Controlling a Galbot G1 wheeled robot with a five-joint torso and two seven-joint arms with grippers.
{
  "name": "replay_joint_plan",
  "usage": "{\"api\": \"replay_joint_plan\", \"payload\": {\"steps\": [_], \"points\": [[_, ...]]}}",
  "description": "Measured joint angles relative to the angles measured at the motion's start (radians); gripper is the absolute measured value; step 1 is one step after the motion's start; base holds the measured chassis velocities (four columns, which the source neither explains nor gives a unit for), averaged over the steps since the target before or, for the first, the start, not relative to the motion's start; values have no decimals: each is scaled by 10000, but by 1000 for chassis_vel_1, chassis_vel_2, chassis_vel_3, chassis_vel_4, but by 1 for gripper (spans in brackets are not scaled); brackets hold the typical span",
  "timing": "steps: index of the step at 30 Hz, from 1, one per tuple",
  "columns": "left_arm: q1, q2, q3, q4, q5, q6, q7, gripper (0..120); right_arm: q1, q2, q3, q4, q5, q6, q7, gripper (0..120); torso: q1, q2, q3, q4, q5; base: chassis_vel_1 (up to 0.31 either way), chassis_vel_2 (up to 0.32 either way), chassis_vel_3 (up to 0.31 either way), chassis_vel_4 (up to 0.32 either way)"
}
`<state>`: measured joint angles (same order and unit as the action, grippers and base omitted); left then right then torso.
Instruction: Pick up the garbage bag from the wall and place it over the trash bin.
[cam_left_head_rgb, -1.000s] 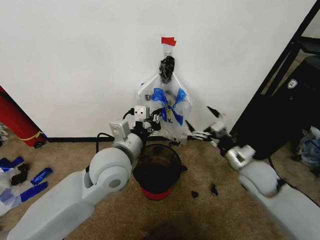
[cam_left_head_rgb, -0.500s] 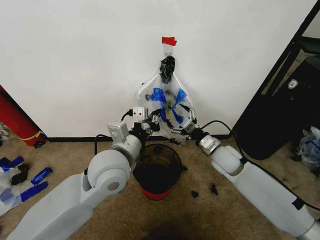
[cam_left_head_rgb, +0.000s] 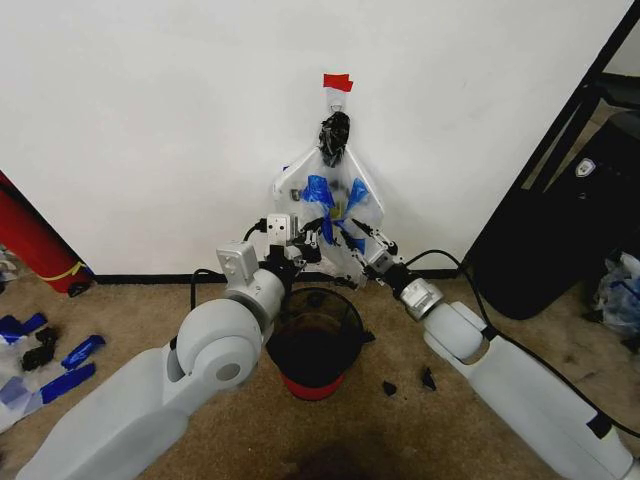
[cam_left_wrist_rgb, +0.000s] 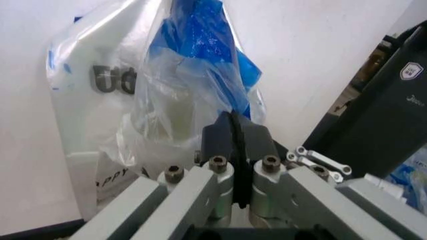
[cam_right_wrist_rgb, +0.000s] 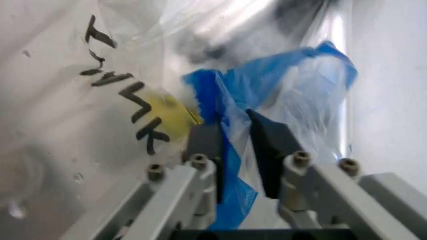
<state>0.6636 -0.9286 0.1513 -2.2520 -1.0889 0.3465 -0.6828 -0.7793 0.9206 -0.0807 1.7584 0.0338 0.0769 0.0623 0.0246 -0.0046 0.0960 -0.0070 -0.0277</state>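
My gripper will make the garbage bag (cam_left_head_rgb: 340, 217) come away and leave another hanging when it pulls, because more film behind the blue tape reaches the black knot.
The garbage bag (cam_left_head_rgb: 330, 205), clear plastic with blue tape strips, hangs from a hook on the white wall (cam_left_head_rgb: 150, 120) under a red tape piece (cam_left_head_rgb: 337, 82). Up close, the bag (cam_left_wrist_rgb: 167, 100) has black lettering, and a yellow smiley shows on the bag (cam_right_wrist_rgb: 133, 75) from the other wrist. My left gripper (cam_left_head_rgb: 312, 233) is at the bag's lower left; its fingers (cam_left_wrist_rgb: 235, 132) are shut on a fold of the film. My right gripper (cam_left_head_rgb: 356, 232) is at the lower right, closing (cam_right_wrist_rgb: 233, 150), with a blue tape fold between its fingers. The black trash bin (cam_left_head_rgb: 315, 340) with a red base stands right below.
A big red cylinder (cam_left_head_rgb: 30, 245) leans at the far left. Blue tape scraps (cam_left_head_rgb: 62, 365) lie on the carpet to the left. Small black scraps (cam_left_head_rgb: 410, 382) lie to the right of the bin. A black cabinet (cam_left_head_rgb: 570, 210) stands at the right.
My right arm has swung in from the right, bringing its gripper up to the bag's lower right side. The left gripper has stayed at the bag.
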Motion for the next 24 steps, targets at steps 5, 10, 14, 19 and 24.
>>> {"api": "replay_joint_plan", "payload": {"steps": [5,10,14,19,24], "points": [[-3,14,16,15,-3,3,-2,0,-188,-8,230,164,440,-174,97,0,0,0,0,0,0,0,0,0,0],[27,70,-55,6,-6,3,6,0,-448,62,449,567,1813,-766,538,0,0,0,0,0,0,0,0,0,0],[180,139,-247,-67,-7,-5,39,0,-812,263,946,1182,3770,-1252,948,0,0,0,0,1,0,0,0,0,0],[1169,459,-1003,-633,-6,-131,180,0,-1977,525,2725,2832,7502,-1599,1335,0,0,0,-2,0,-2,0,0,0,0],[2231,625,-1678,-1459,124,-234,234,0,-3158,438,4473,4191,9902,-1783,1347,0,-1,0,-3,1,-3,0,0,0,0]]}}
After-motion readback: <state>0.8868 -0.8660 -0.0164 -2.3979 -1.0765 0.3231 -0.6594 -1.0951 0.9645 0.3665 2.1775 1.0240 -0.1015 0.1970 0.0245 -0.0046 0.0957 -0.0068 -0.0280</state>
